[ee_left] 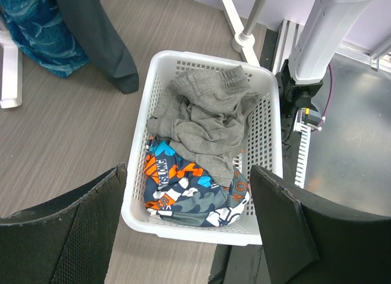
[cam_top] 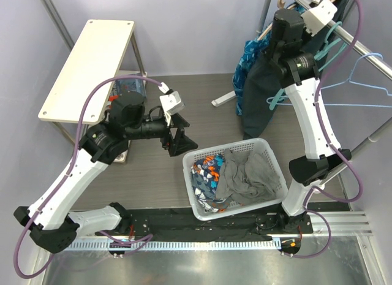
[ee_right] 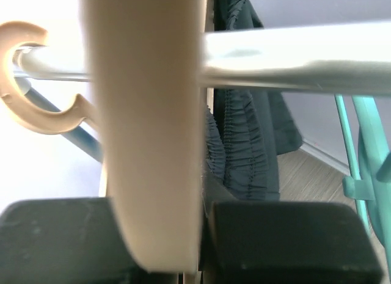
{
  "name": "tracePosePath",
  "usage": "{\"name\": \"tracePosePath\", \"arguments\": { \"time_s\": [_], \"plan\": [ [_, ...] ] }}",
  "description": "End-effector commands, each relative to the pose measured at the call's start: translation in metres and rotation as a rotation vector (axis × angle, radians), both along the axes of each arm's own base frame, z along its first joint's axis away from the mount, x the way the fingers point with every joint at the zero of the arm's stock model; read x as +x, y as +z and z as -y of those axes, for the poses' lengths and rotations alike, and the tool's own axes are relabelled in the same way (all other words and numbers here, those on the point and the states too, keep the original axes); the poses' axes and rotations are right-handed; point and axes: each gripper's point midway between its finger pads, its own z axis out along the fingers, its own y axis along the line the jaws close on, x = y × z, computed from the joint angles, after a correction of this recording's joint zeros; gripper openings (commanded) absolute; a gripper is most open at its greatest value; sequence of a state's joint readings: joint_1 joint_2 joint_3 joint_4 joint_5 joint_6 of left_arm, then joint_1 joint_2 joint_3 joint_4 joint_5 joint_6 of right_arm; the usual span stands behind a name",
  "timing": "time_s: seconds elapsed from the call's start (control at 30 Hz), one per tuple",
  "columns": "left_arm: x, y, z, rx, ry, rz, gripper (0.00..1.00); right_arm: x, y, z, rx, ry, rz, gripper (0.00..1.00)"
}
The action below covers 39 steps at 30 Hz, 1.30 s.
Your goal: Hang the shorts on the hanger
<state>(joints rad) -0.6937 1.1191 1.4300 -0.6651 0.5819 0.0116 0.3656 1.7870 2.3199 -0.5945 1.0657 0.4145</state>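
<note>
The beige hanger (ee_right: 146, 119) lies across the rail (ee_right: 235, 59) with the dark shorts hanging below, so my right gripper should keep going down until the hanger's hook sits on the rail, and then let go.
The dark shorts (cam_top: 263, 95) hang from the beige hanger (cam_top: 263, 34) at the rail (cam_top: 361, 46), top right. In the right wrist view the hanger's wide arm (ee_right: 146, 125) fills the middle, its hook (ee_right: 30, 94) sits on the rail (ee_right: 293, 58), and the shorts' gathered waist (ee_right: 244, 137) hangs behind. My right gripper (ee_right: 162, 235) is raised to the rail and shut on the hanger arm. My left gripper (cam_top: 180, 138) is open and empty above the floor left of the basket. In the left wrist view it (ee_left: 186, 235) looks down on the basket, with a shorts leg (ee_left: 98, 33) at top left.
A white basket (cam_top: 269, 150) holds a grey cloth (cam_top: 248, 174) and a patterned garment (cam_top: 205, 181). A blue leaf-patterned garment (cam_top: 248, 58), a teal hanger (cam_top: 331, 46) and a pale-blue wire hanger (cam_top: 367, 76) hang on the rail. A shelf (cam_top: 92, 64) stands at the left.
</note>
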Motion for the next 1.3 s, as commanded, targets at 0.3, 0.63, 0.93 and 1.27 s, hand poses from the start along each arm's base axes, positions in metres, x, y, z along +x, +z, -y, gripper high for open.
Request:
{"name": "tracePosePath", "arguments": {
  "time_s": [0.3, 0.63, 0.93, 1.27],
  "plan": [
    [0.003, 0.016, 0.0, -0.013, 0.015, 0.027, 0.81, 0.023, 0.003, -0.001, 0.137, 0.049, 0.105, 0.01],
    [0.003, 0.017, -0.001, -0.003, 0.018, 0.031, 0.81, 0.049, -0.032, -0.01, 0.131, 0.041, 0.033, 0.01],
    [0.004, 0.015, -0.002, 0.011, 0.018, 0.033, 0.81, 0.068, -0.032, -0.017, 0.094, 0.058, 0.043, 0.01],
    [0.003, 0.014, -0.003, 0.008, 0.02, 0.03, 0.81, 0.089, -0.032, -0.021, 0.045, 0.054, 0.069, 0.01]
  ]
}}
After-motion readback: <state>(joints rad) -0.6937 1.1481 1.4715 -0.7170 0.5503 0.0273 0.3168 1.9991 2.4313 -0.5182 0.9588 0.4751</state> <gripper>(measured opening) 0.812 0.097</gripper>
